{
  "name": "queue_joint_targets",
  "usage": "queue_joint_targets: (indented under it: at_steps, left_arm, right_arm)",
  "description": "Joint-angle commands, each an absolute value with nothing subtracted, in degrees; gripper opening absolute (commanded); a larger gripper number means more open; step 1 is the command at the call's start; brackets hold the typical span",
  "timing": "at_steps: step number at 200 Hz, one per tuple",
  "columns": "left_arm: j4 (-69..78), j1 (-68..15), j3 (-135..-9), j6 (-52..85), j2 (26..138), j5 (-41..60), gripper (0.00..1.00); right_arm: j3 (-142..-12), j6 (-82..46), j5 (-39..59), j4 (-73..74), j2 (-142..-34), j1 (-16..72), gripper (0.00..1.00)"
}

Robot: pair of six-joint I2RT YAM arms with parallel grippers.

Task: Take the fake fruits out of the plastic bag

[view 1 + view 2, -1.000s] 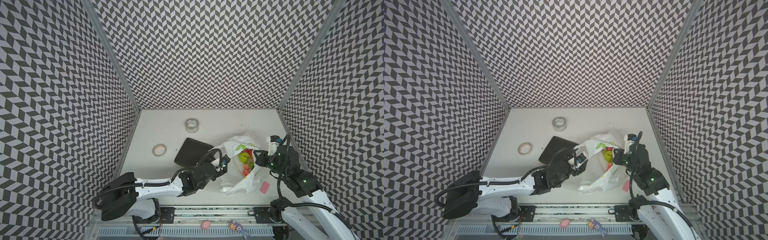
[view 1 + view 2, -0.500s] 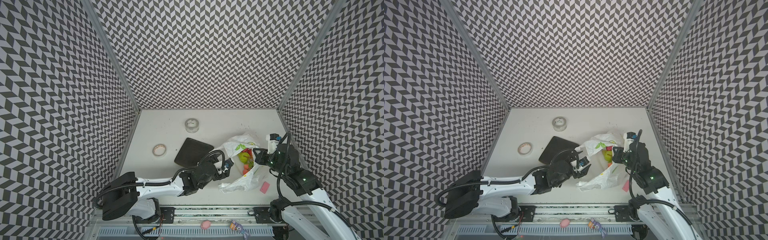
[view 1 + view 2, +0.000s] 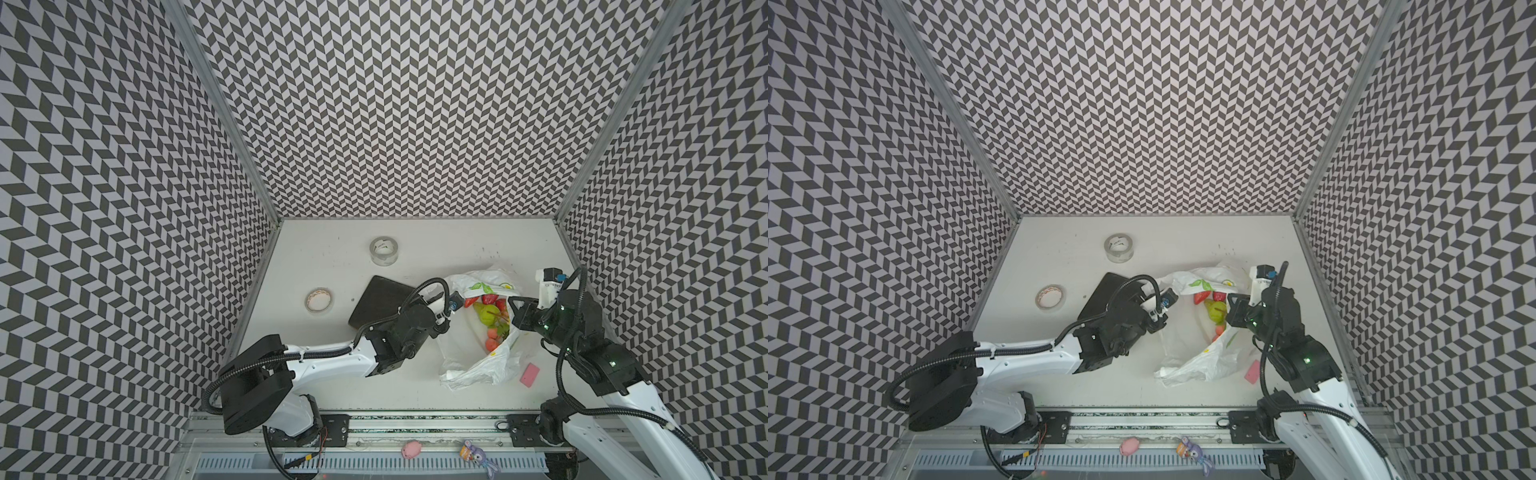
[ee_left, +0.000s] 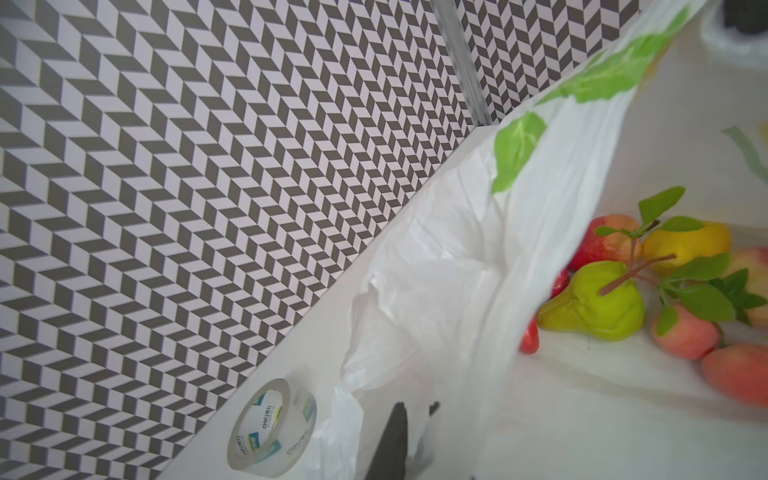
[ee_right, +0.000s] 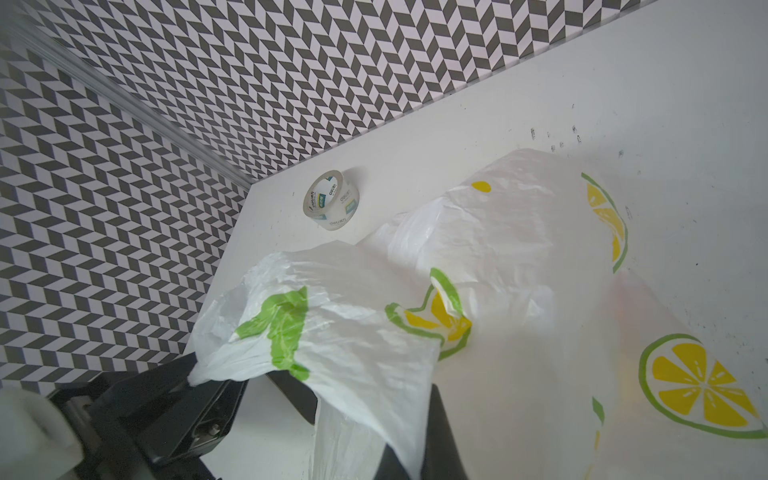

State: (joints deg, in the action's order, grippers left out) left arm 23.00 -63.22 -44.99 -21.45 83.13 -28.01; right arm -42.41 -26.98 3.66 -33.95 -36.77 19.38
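Observation:
I should next lift the bag's rim higher with both my grippers, since both my grippers are holding it. My right gripper should then let go and reach in for the fruits [image 3: 487,314] while my left gripper keeps the bag's opening open.
The white plastic bag [image 3: 478,357] [image 3: 1200,361] with lemon prints lies at the right, its mouth held open between both arms. Inside lie the fake fruits [image 3: 490,316] [image 3: 1217,311]: a green pear [image 4: 598,303], a yellow lemon [image 4: 685,245], red strawberries [image 4: 530,332] and peaches [image 4: 685,332]. My left gripper [image 3: 444,326] [image 4: 415,424] is shut on the bag's left rim, with film pinched between its fingers. My right gripper [image 3: 515,305] [image 5: 411,453] is shut on the right rim of the bag [image 5: 498,257].
A clear tape roll [image 3: 383,250] [image 4: 272,428] [image 5: 332,203] stands at the back. A beige tape roll [image 3: 318,300] and a dark square pad [image 3: 382,305] lie left of the bag. A pink block [image 3: 530,375] lies near the bag's right side. A pink pig [image 3: 411,449] sits on the front rail.
My left gripper, open a second ago, has closed on the bag's left rim. The right gripper has kept its hold on the right rim.

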Motion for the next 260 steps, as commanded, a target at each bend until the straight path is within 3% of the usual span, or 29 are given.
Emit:
queue_joint_targets:
  at_steps: [1,17,31,46,69,94,117,155,167,178,213,222,236,260]
  left_arm:
    - [23.28,-63.11,-46.66,-21.72,83.35,-25.18,0.0]
    - [23.37,-62.86,-46.76,-20.39,82.59,-24.32,0.0]
    - [23.33,-62.03,-46.83,-17.91,81.93,-23.23,0.0]
    - [22.35,-61.24,-47.38,-15.12,81.56,-22.44,0.0]
    - [19.51,-60.49,-49.05,-10.82,81.72,-21.24,0.0]
    - [15.56,-60.45,-50.99,-5.74,81.34,-20.07,0.0]
    - [13.46,-60.24,-51.4,-2.57,80.38,-18.69,0.0]
    - [6.02,-58.61,-55.66,1.23,80.31,-14.99,0.0]
    - [3.86,-58.37,-57.16,2.11,80.47,-14.23,0.0]
    - [1.28,-57.86,-59.15,3.11,80.59,-13.18,0.0]
    - [-1.53,-55.62,-64.1,6.49,80.62,-10.89,0.0]
    - [-1.6,-54.93,-65.26,7.2,80.67,-10.19,0.0]
    - [-1.23,-54.19,-67.06,7.72,80.56,-9.64,0.0]
    - [0.73,-52.68,-69.61,7.68,79.84,-7.82,0.0]
  right_arm:
    - [-45.18,-26.67,2.17,-32.53,-37.04,19.6,0.05]
    - [-46.65,-26.84,0.62,-34.29,-37.31,19.63,0.4]
    - [-47.98,-27.35,-1.18,-36.53,-37.6,19.6,0.64]
    - [-49.81,-29.2,-3.07,-41.21,-37.92,19.6,0.78]
    - [-51.42,-34.7,-2.73,-48.9,-37.45,19.6,0.86]
    - [-52.77,-39.73,6.16,-54.07,-38.03,19.6,0.94]
    - [-53.79,-39.6,14.13,-55.67,-41.21,19.68,0.96]
    - [-56.97,-38.24,17.74,-59.2,-49.48,20.57,0.98]
    - [-57.48,-39.16,17.61,-57.99,-51.39,21.62,0.93]
    - [-58.42,-39.63,16.12,-57.61,-53.09,22.18,0.82]
    - [-63.45,-37.29,7.5,-57.25,-57.85,22.15,0.21]
    - [-65.71,-35.8,4.64,-56.39,-59.24,22.15,0.11]
    - [-70.82,-32.94,-0.52,-55.82,-61.76,22.06,0.0]
    - [-81.5,-26.7,-7.81,-55.36,-66.75,21.84,0.0]
